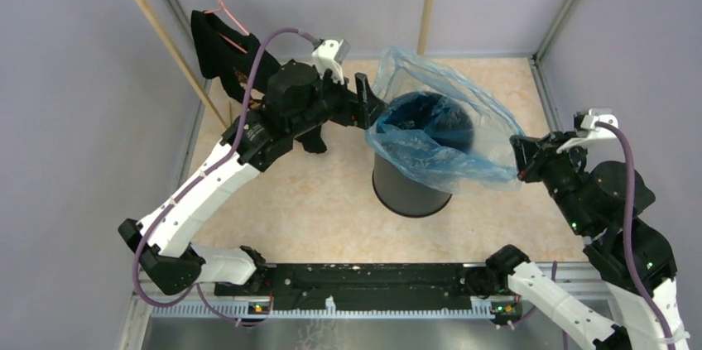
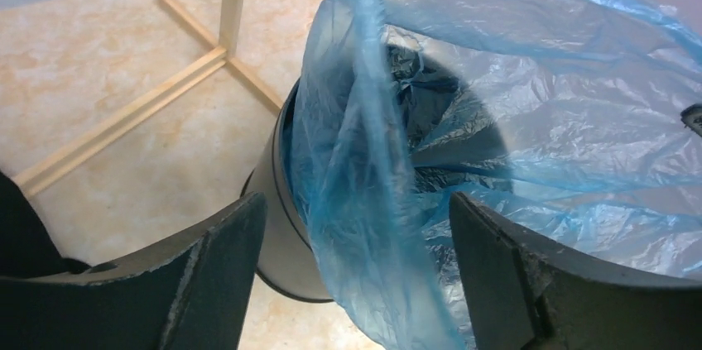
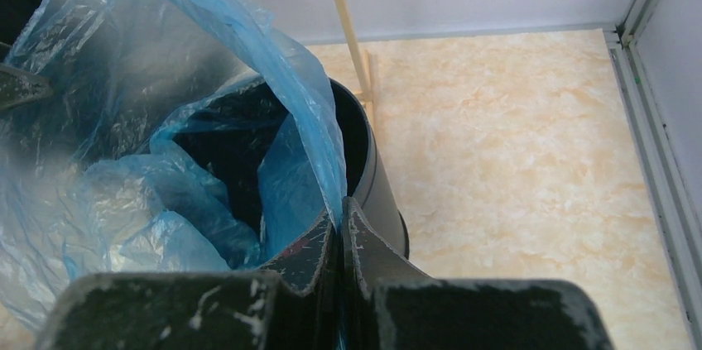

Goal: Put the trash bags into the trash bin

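Note:
The trash bag's edge (image 1: 503, 166) is stretched far beyond the trash bin by my right gripper, so next I bring it back and down to the trash bin's rim (image 1: 472, 131).
The black trash bin (image 1: 410, 189) stands upright mid-floor. The light-blue trash bag (image 1: 439, 131) is draped in and over its mouth, its far edge standing up above the rim. My left gripper (image 1: 370, 102) is open at the bin's left rim; in the left wrist view (image 2: 356, 234) a hanging fold of the bag (image 2: 364, 201) lies between its spread fingers, untouched. My right gripper (image 1: 520, 155) is shut on the bag's right edge, pulling it out past the bin's right side; in the right wrist view (image 3: 341, 230) the film (image 3: 319, 118) runs into the closed fingertips beside the bin (image 3: 377, 193).
A wooden rack frame (image 1: 161, 31) stands at the back left with a black shirt (image 1: 217, 48) on a pink hanger behind my left arm. Its right post (image 1: 429, 2) rises behind the bin. Enclosure walls ring the tan floor.

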